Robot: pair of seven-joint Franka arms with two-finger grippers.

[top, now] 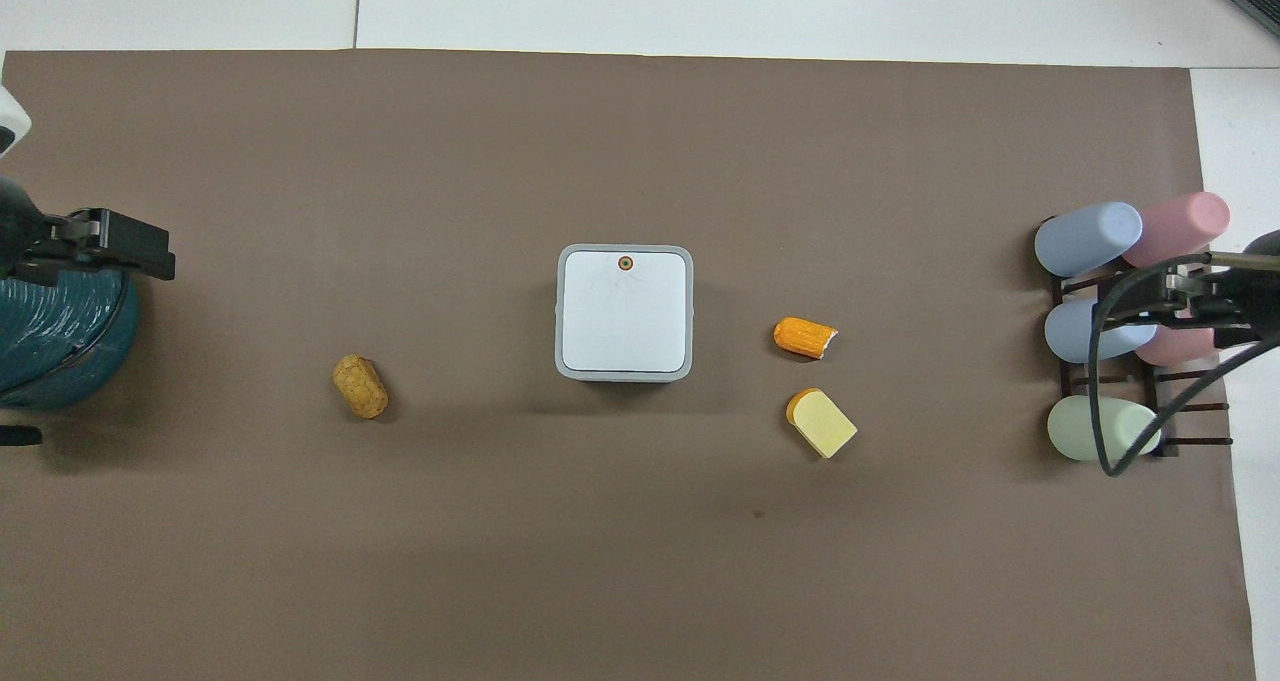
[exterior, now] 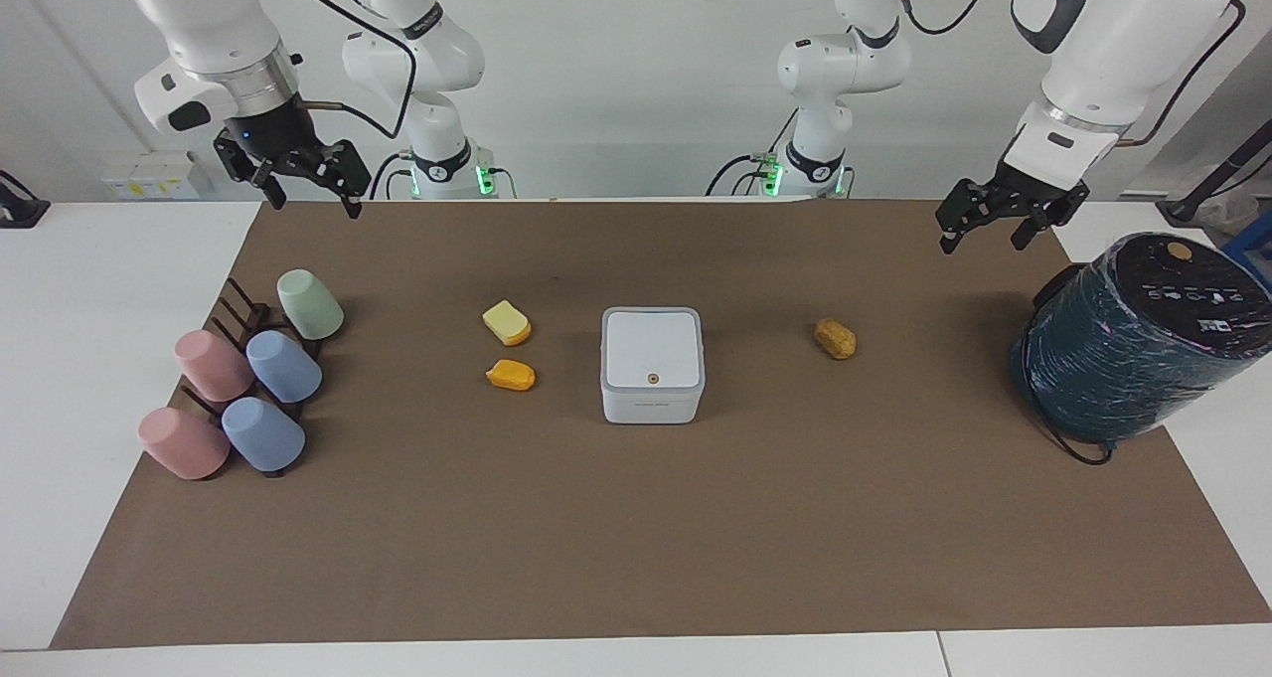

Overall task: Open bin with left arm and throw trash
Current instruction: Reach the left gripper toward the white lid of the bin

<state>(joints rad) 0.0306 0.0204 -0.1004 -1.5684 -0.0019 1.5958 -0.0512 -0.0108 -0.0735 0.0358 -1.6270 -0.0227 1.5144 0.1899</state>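
Note:
My gripper will make the white lid [top: 625,321] swing up at the edge with the button when it opens the bin, because a round button [top: 625,263] is by the lid's edge.
The white square bin [exterior: 652,364] stands mid-mat with its lid shut; it also shows in the overhead view [top: 625,311]. A pale yellow wedge [exterior: 507,322] [top: 822,423] and an orange lump [exterior: 511,375] [top: 805,337] lie beside the bin toward the right arm's end. A golden-brown nugget [exterior: 835,338] [top: 361,386] lies beside it toward the left arm's end. My left gripper [exterior: 982,240] [top: 100,246] hangs open and empty in the air beside the teal cylinder. My right gripper [exterior: 313,203] [top: 1170,296] hangs open and empty over the cup rack.
A big dark teal wrapped cylinder [exterior: 1143,339] [top: 50,341] stands at the left arm's end of the brown mat [exterior: 636,538]. Several pastel cups on a dark rack [exterior: 248,389] [top: 1120,321] sit at the right arm's end.

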